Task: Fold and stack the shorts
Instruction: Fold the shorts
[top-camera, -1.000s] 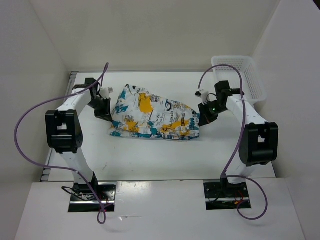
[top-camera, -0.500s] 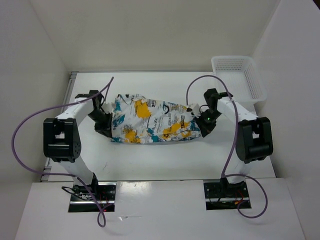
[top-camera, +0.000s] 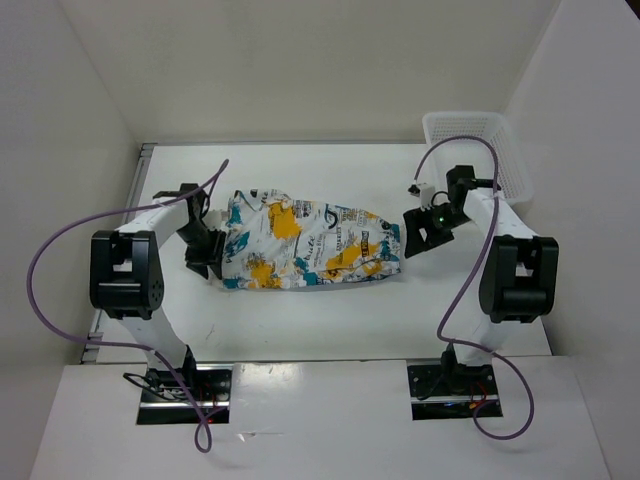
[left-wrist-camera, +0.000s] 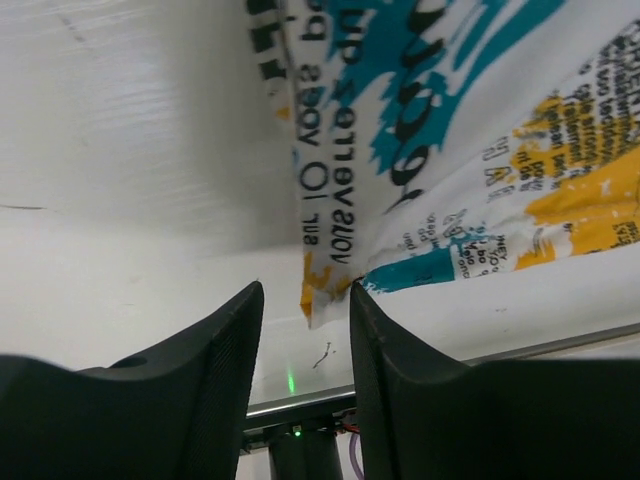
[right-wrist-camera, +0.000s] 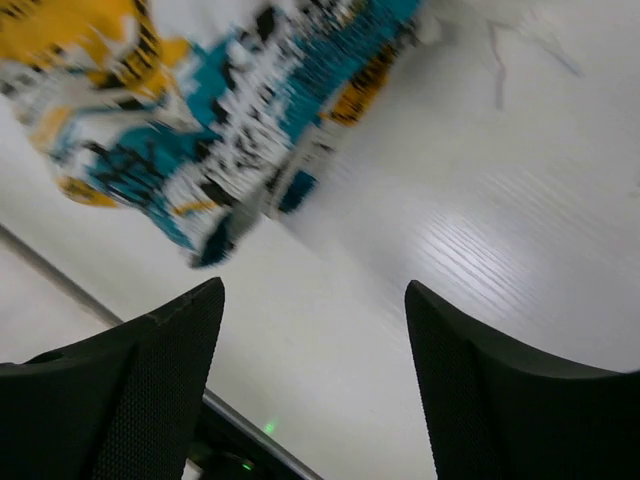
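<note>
The cord will dangle together with the waistband when I lift and fold the shorts, because white cord ends (right-wrist-camera: 498, 62) trail from the teal waistband (right-wrist-camera: 350, 60).
The shorts (top-camera: 310, 245), white with teal, yellow-orange and black print, lie spread flat across the middle of the table. My left gripper (top-camera: 211, 258) sits at their left edge. In the left wrist view it (left-wrist-camera: 305, 292) is open, and a yellow-tipped corner of the shorts (left-wrist-camera: 318, 292) hangs between the fingertips against the right finger (left-wrist-camera: 400, 380), unpinched. My right gripper (top-camera: 413, 236) stands just off the shorts' right end. In the right wrist view it (right-wrist-camera: 315, 292) is wide open over bare table, with the blurred shorts (right-wrist-camera: 215, 110) up and to the left.
A white plastic mesh basket (top-camera: 478, 120) stands at the back right corner, behind the right arm. White walls close in the table (top-camera: 300, 310) on the left, back and right. Purple cables loop over both arms.
Both grippers have opened and let go of the shorts, which now lie flat. The right gripper has pulled back to the right, off the cloth; the left stays at the left edge.
</note>
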